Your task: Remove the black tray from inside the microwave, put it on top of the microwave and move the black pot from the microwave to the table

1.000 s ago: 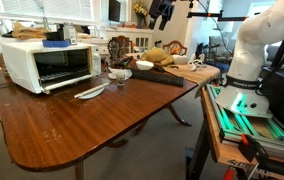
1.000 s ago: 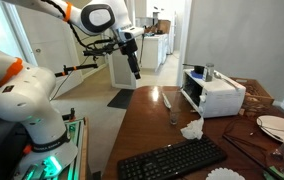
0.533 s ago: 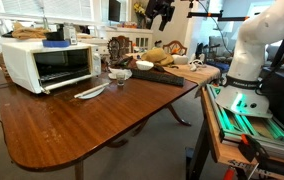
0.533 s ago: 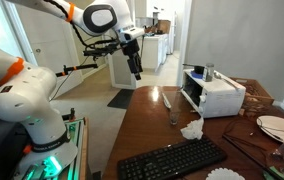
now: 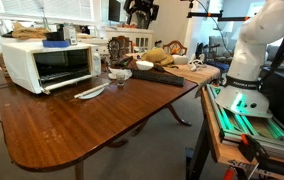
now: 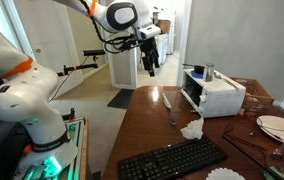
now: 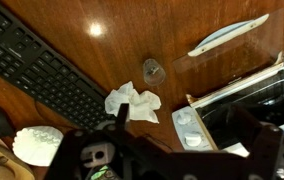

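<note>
Next, my gripper tilts toward the microwave's open front (image 5: pixel 66 66) and reaches into the dark interior (image 7: pixel 259 107) from the front, because my gripper is pointing down and that open front is upright.
The white microwave (image 5: pixel 47 65) stands at the table's far end and also shows in an exterior view (image 6: pixel 214 95) and the wrist view (image 7: pixel 252 110). Its interior is dark, and I cannot make out the black tray inside. A small dark object (image 6: pixel 209 72) on top of it may be the black pot. My gripper (image 5: pixel 140 10) hangs high in the air, off to the side of the microwave, seen too in an exterior view (image 6: pixel 149 60). In the wrist view the gripper (image 7: pixel 189 115) is open and empty. The reddish-brown table (image 5: pixel 92 125) lies far below it.
A pale flat utensil (image 7: pixel 227 35), a glass (image 7: pixel 154 70) and a crumpled tissue (image 7: pixel 132 100) lie in front of the microwave. A black keyboard (image 7: pixel 47 75) sits near the table edge. White bowls (image 5: pixel 120 74) and clutter stand beside the microwave. The robot base (image 5: pixel 247 70) stands beside the table.
The gripper has swung sideways through the air towards the microwave, staying high. Nothing on the table has moved.
</note>
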Controlling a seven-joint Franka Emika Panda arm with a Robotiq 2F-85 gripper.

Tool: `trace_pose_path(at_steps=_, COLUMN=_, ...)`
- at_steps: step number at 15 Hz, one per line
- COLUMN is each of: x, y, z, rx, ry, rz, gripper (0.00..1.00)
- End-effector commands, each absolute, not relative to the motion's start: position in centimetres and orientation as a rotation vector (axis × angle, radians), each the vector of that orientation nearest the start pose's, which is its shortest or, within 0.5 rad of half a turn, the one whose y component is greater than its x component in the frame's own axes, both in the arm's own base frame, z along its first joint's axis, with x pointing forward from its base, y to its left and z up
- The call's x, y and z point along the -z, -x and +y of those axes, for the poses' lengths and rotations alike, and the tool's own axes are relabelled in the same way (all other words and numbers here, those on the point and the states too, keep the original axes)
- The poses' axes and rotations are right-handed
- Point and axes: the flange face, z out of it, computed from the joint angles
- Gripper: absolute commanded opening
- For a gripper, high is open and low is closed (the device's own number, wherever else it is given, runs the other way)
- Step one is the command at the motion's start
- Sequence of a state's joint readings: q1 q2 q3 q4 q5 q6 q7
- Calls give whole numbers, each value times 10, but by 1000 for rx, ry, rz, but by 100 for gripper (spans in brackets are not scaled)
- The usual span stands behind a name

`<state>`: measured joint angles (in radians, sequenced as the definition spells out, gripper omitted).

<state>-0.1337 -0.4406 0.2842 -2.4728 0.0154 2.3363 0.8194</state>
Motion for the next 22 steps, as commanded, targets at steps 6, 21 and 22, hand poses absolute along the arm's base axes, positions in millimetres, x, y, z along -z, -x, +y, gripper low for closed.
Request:
trace_pose_path(at_steps=6, x=-411, y=-493, z=121, rx=723, ry=3173, rz=1208, gripper=100)
trace_pose_path(at_steps=21, x=-386, y=-488, z=111, rx=414, ry=3722, rz=541, gripper=100)
trace_pose_path(at_steps=22, x=-386, y=-489, z=112, rx=412, ry=3725, rz=531, gripper=100)
